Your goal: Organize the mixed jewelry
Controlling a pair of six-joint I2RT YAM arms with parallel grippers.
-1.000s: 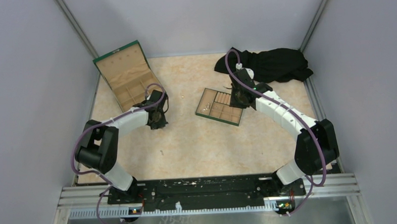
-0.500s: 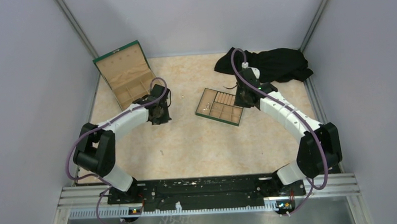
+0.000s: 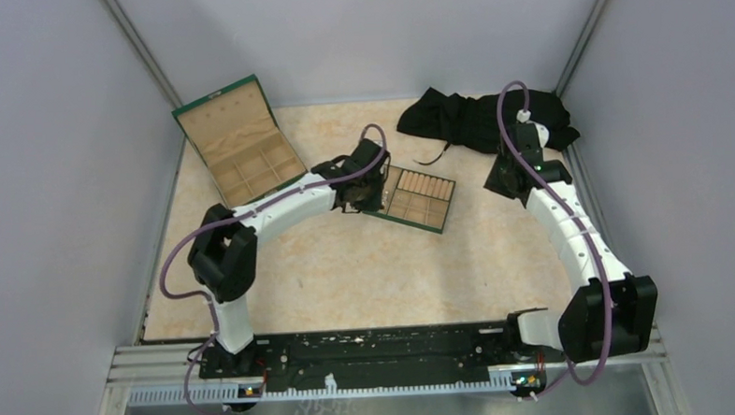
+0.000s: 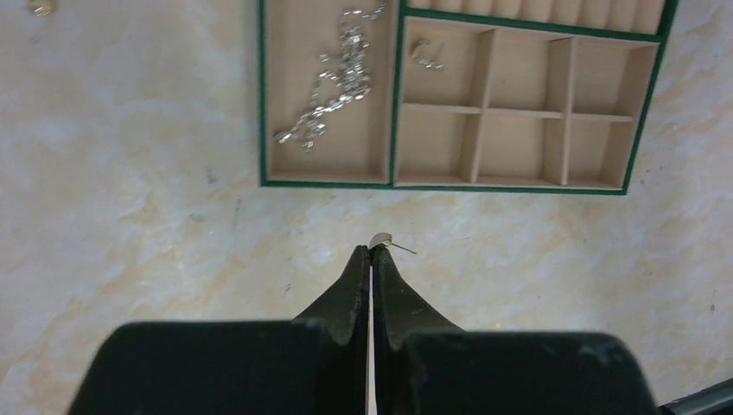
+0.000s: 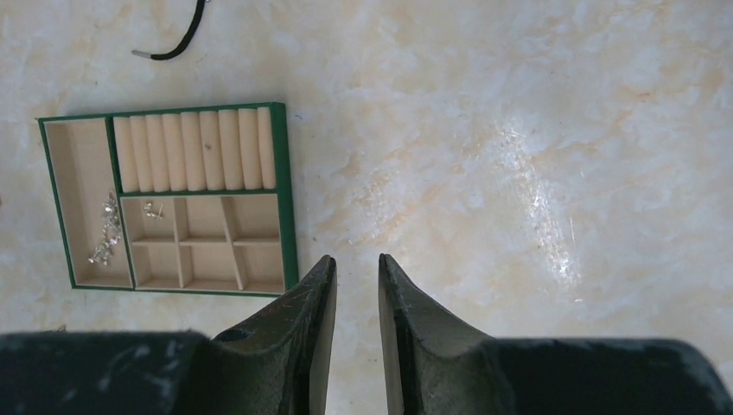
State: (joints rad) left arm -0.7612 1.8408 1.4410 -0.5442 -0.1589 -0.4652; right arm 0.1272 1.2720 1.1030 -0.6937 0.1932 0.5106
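My left gripper has the earring [image 4: 382, 239] at the ends of its fingers, and the tray's front middle square [image 4: 516, 149] is empty. It should go on moving over that square and let go of the earring there.
My left gripper [image 4: 371, 251] is shut on a tiny silvery earring [image 4: 381, 239] and holds it over the table just short of the tan wooden tray's green rim [image 4: 393, 184]. A silvery chain [image 4: 333, 82] lies in the tray's long compartment. A small piece [image 4: 426, 56] lies in a square one. In the top view the left gripper [image 3: 356, 195] is at the left end of the tray [image 3: 426, 208]. My right gripper [image 5: 356, 264] is open and empty over bare table, to the right of the tray [image 5: 285, 199].
An open wooden box with a green lid [image 3: 239, 148] stands at the back left. A black cloth [image 3: 491, 118] lies at the back right, its cord [image 5: 177, 39] trailing on the table. Padded rolls [image 5: 194, 150] fill the tray's top row. A loose piece [image 4: 39, 7] lies left of the tray.
My left arm has swung right, from beside the open box to the tray's left end. My right arm has drawn back off the tray toward the right.
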